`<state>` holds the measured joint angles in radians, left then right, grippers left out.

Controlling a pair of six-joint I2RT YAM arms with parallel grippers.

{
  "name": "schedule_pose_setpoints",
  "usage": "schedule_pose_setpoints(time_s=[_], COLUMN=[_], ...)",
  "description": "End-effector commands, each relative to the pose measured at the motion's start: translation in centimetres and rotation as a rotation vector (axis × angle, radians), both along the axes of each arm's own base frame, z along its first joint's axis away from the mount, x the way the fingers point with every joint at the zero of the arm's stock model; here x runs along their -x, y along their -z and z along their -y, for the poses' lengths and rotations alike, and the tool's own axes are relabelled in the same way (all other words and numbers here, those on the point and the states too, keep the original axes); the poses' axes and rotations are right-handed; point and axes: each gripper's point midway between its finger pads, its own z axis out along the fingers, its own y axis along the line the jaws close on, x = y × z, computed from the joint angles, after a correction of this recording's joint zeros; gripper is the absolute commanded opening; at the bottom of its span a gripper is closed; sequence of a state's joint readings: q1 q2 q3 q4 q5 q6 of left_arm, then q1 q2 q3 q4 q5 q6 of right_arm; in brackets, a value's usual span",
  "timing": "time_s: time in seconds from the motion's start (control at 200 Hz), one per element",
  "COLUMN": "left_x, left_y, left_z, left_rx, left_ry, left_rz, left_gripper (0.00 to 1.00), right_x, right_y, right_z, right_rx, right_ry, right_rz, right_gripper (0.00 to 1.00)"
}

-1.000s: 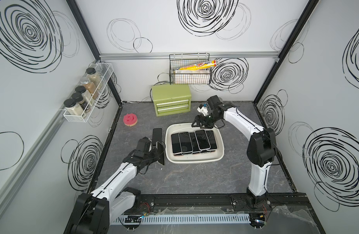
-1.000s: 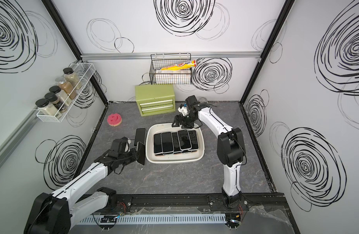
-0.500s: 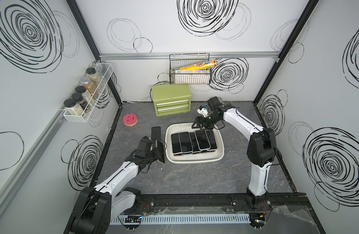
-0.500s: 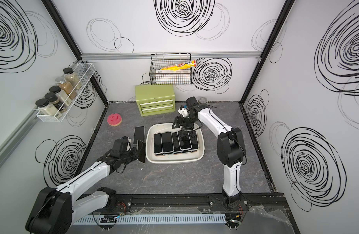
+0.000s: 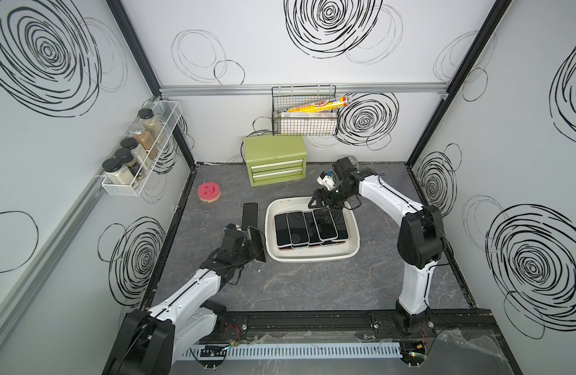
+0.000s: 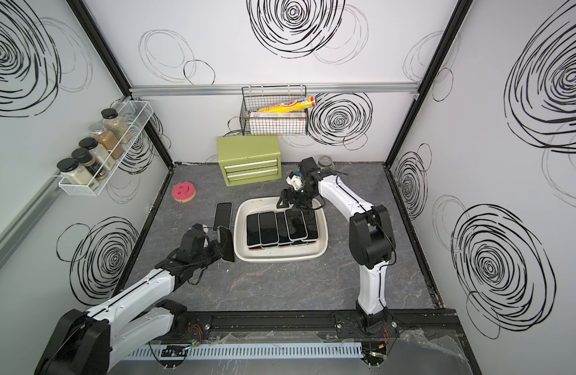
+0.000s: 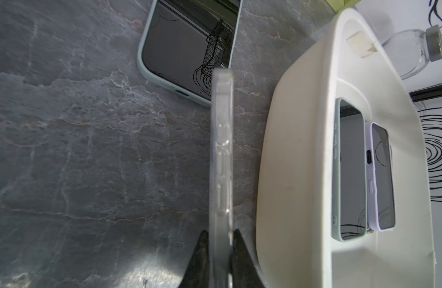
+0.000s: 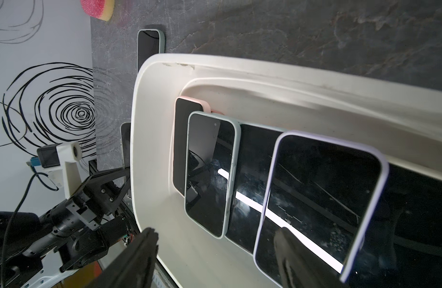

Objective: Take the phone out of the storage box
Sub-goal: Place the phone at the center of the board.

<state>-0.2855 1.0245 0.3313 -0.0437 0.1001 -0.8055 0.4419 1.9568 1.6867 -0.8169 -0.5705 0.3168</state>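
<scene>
The clear-cased phone has little space to lie flat by the storage box, so next my left gripper puts it down, then pushes the storage box's side away.
The white storage box sits mid-table with several dark-screened phones lying side by side in it. My left gripper is shut on a clear-cased phone, held on edge just left of the box and outside it. A pale-green-cased phone lies flat on the table beside it. My right gripper hangs open over the box's far end, empty, above a lilac-cased phone and a green-cased phone.
A green two-drawer chest stands at the back wall, with a black wire basket above it. A pink sponge lies back left, and a glass jar stands behind my right arm. A spice rack hangs on the left wall.
My right gripper has come down a little toward the far end of the box, still open. My left gripper, still holding its phone, has shifted slightly beside the box.
</scene>
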Motion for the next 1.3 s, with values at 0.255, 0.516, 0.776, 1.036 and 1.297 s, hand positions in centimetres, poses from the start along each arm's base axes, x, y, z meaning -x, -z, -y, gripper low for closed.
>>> schedule_pose_setpoints(time_s=[0.255, 0.516, 0.776, 1.036, 1.297], left_x=[6.3, 7.5, 8.1, 8.1, 6.5], left_y=[5.0, 5.7, 7.9, 7.8, 5.4], left_z=[-0.9, 0.0, -1.8, -3.7, -3.8], left_rx=[0.008, 0.053, -0.025, -0.086, -0.088], left_ry=[-0.053, -0.032, -0.089, -0.180, -0.212], left_rz=[-0.231, -0.271, -0.381, -0.414, -0.361], left_gripper=[0.00, 0.00, 0.17, 0.50, 0.66], right_x=[1.0, 1.3, 1.7, 1.8, 2.0], right_y=[-1.3, -1.3, -0.9, -0.8, -0.8], right_z=[-0.2, -0.8, -0.7, -0.6, -0.4], right_rx=[-0.021, -0.027, -0.018, -0.015, -0.008], right_ry=[-0.029, -0.042, -0.046, -0.047, -0.046], right_rz=[0.033, 0.027, 0.026, 0.026, 0.026], right_gripper=[0.78, 0.78, 0.79, 0.78, 0.79])
